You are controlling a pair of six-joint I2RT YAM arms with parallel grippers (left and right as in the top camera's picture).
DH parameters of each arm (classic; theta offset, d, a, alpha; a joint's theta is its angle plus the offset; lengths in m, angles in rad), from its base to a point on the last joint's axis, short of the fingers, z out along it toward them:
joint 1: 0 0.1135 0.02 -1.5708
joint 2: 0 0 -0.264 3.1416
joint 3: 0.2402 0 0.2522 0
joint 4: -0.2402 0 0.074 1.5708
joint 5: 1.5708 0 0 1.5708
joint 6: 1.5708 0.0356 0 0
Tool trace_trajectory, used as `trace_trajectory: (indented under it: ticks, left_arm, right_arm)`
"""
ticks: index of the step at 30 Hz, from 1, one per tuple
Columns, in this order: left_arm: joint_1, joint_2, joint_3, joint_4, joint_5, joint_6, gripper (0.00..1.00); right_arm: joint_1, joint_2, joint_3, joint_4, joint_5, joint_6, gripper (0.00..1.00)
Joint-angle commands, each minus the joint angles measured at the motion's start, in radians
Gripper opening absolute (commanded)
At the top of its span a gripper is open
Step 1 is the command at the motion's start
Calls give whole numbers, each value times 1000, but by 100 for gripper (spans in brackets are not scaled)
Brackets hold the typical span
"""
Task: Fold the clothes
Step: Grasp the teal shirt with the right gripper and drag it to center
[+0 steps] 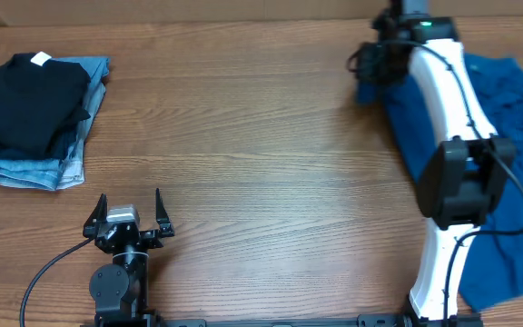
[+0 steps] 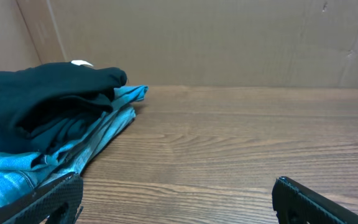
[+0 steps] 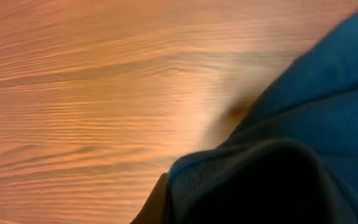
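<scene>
I should keep pulling until the shirt covers the table's middle point(image 1: 252, 132), then release, since my right gripper holds the shirt's corner point(image 1: 367, 92) and clear wood lies toward the jeans.
The clothes point(image 1: 516, 118), a large teal-blue shirt, lie rumpled along the table's right side. My right gripper point(image 1: 370, 65) is at the shirt's far left corner, with the white arm stretched over the cloth. In the right wrist view the blue fabric point(image 3: 328, 93) fills the right side, and a dark bunch of it covers the shut jaws, so the fingers are hidden. My left gripper point(image 1: 131, 196) is raised near the front left edge, open, with only bare wood between its fingers point(image 2: 178, 186).
A black folded garment point(image 1: 30, 95) with a white tag lies on light-blue jeans point(image 1: 71, 154) at the far left. In the left wrist view this pile point(image 2: 48, 93) is ahead and to the left. A cardboard wall point(image 2: 229, 37) closes the table's back.
</scene>
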Motion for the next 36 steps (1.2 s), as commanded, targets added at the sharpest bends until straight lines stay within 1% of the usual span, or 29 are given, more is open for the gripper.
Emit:
trace_trajectory:
  ticks: [1, 7, 13, 15, 17, 20, 21, 22, 23, 24, 25, 26, 31, 33, 35, 36]
  left_arm:
    - [-6, -9, -4, 4, -10, -10, 100]
    - [-6, -9, -4, 4, -10, -10, 100]
    - [-6, -9, -4, 4, -10, -10, 100]
    - [-6, -9, -4, 5, -10, -10, 100]
    - [-6, -9, -4, 4, -10, -10, 100]
    - [-6, -9, -4, 4, -10, -10, 100]
    - [-6, -9, -4, 4, -10, -10, 100]
    - [-6, -9, -4, 4, -10, -10, 100]
    - [-6, -9, -4, 4, -10, -10, 100]
    - [-6, -9, -4, 4, -10, -10, 100]
    - [-6, -9, -4, 4, -10, -10, 100]
    - [-6, -9, -4, 4, -10, -10, 100]
    - [-6, -9, -4, 4, -10, -10, 100]
    - [-6, -9, -4, 5, -10, -10, 100]
    - [-6, -9, -4, 4, -10, -10, 100]
    - [-6, -9, -4, 4, -10, -10, 100]
  right_arm:
    - [132, -24, 23, 75, -18, -2, 4]
    - [363, -23, -22, 224, -18, -3, 4]
    - [617, 6, -23, 241, -32, -103, 4]
    - [679, 8, -23, 231, -12, -136, 4]
    - [721, 8, -23, 231, -2, -135, 4]
    - [753, 8, -23, 232, -2, -135, 4]
    - [757, 8, -23, 231, -3, -134, 6]
    - [761, 8, -23, 229, -11, -134, 30]
    - [763, 8, -23, 228, -26, -134, 58]
    - [763, 7, -22, 227, -44, -134, 79]
    - [763, 7, -19, 228, -53, -134, 97]
    - [763, 7, -12, 225, -55, -134, 100]
    - [734, -32, 101, 153, -48, -135, 100]
    - [705, -63, 159, 111, -1, -133, 100]
    - [624, -108, 244, 11, 102, -80, 100]
    - [593, -120, 262, -20, 123, -73, 100]
